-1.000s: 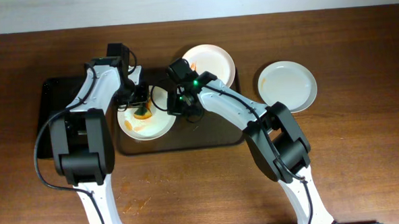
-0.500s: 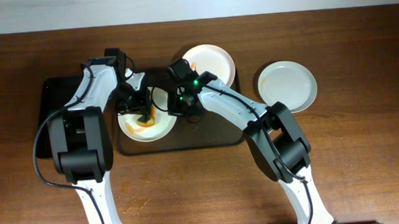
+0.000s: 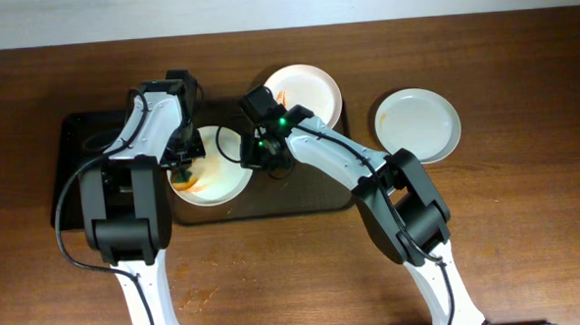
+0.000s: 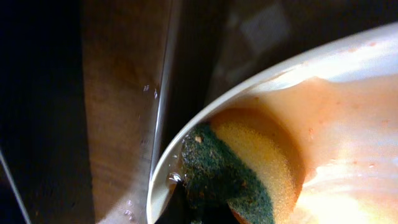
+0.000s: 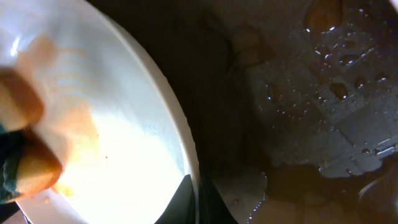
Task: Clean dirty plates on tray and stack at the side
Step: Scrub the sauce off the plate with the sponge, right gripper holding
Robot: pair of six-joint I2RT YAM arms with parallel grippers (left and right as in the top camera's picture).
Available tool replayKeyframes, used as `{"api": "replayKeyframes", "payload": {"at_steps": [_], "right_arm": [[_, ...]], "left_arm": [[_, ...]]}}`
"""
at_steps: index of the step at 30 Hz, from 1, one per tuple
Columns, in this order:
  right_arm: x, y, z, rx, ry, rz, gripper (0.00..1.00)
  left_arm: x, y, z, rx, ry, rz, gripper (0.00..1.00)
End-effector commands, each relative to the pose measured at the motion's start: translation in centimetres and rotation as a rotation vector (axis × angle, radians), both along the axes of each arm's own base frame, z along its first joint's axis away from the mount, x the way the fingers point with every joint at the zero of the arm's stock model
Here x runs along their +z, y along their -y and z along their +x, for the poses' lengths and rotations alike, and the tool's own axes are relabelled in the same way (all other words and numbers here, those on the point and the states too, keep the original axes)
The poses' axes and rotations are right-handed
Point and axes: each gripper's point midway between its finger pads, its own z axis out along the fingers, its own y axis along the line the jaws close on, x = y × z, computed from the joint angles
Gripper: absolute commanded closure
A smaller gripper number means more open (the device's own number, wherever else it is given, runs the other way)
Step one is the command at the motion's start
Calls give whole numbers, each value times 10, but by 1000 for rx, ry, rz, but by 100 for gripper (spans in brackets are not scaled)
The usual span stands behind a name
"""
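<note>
The sponge is already up against the plate's rim (image 3: pixel 174 182), but orange sauce is still smeared on the middle. My left gripper should wipe back across the plate's middle (image 3: pixel 212 169).
A white plate (image 3: pixel 217 175) smeared with orange sauce lies on the black tray (image 3: pixel 83 132). My left gripper (image 3: pixel 184 169) is shut on a green and yellow sponge (image 4: pixel 239 171) and presses it on the plate's left part (image 4: pixel 348 143). My right gripper (image 3: pixel 255 156) is shut on the plate's right rim (image 5: pixel 189 162); the sponge shows at that view's left edge (image 5: pixel 22 155). A second dirty plate (image 3: pixel 306 88) sits at the tray's back right. A clean white plate (image 3: pixel 418 125) lies on the table to the right.
The tray surface is wet, with droplets and sauce spots (image 5: pixel 329 81). Brown wooden table (image 3: pixel 528 230) surrounds the tray. The tray's front right part is bare.
My left gripper has moved the sponge from the plate's middle to its left side. The right gripper has kept its hold on the rim.
</note>
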Motion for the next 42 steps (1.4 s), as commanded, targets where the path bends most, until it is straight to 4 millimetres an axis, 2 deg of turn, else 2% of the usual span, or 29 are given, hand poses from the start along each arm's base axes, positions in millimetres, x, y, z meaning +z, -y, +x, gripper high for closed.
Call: {"api": "replayKeyframes", "payload": {"at_steps": [1, 3, 6, 13, 15, 17, 19, 21, 25, 26, 28, 29, 30, 31, 33, 34, 37, 39, 42], "right_arm": [[-4, 6, 5, -11, 4, -23, 96], [-3, 5, 4, -6, -4, -12, 96], [-1, 1, 0, 9, -35, 30, 96], [-19, 3, -7, 26, -192, 186, 96], [-20, 3, -6, 26, -191, 187, 96], [-20, 2, -6, 26, -191, 187, 96], [-20, 2, -6, 26, -190, 187, 96], [-20, 2, -6, 26, -190, 187, 96], [-20, 2, -6, 26, -190, 187, 96], [-20, 2, -6, 26, -190, 187, 96], [-20, 2, -6, 26, -190, 187, 96], [-20, 2, -6, 26, -189, 187, 96], [-21, 3, -6, 26, -190, 186, 96], [-21, 3, -6, 26, -190, 186, 96], [-21, 2, -6, 26, -190, 187, 96], [-20, 2, -6, 26, -188, 188, 96], [-20, 2, -6, 27, -187, 189, 96], [-20, 2, -6, 27, -187, 189, 96], [-20, 2, -6, 27, -187, 189, 96]], "left_arm": [[-31, 13, -27, -146, -164, -138, 99], [-32, 58, -24, -282, -147, -426, 99], [-28, 91, -11, -405, -62, -627, 99], [-33, 94, -5, -417, -41, -642, 99], [-31, 109, -8, -454, -34, -743, 99], [-15, 135, -13, -574, 8, -930, 99], [-15, 136, -11, -592, 20, -933, 99], [-19, 132, -4, -612, 45, -899, 99], [-31, 118, 36, -618, 169, -748, 99], [-38, 99, 57, -542, 214, -605, 99], [-44, 71, 73, -418, 244, -428, 99], [-46, 57, 75, -355, 242, -350, 99], [-47, 34, 72, -253, 224, -223, 99], [-46, 21, 66, -199, 204, -150, 99], [-42, 5, 46, -151, 122, -63, 99], [-37, 0, 29, -146, 41, -41, 99], [-32, -3, 1, -145, -78, -37, 99], [-30, -3, -10, -144, -125, -40, 99], [-24, 7, -42, -152, -260, -120, 99]]}}
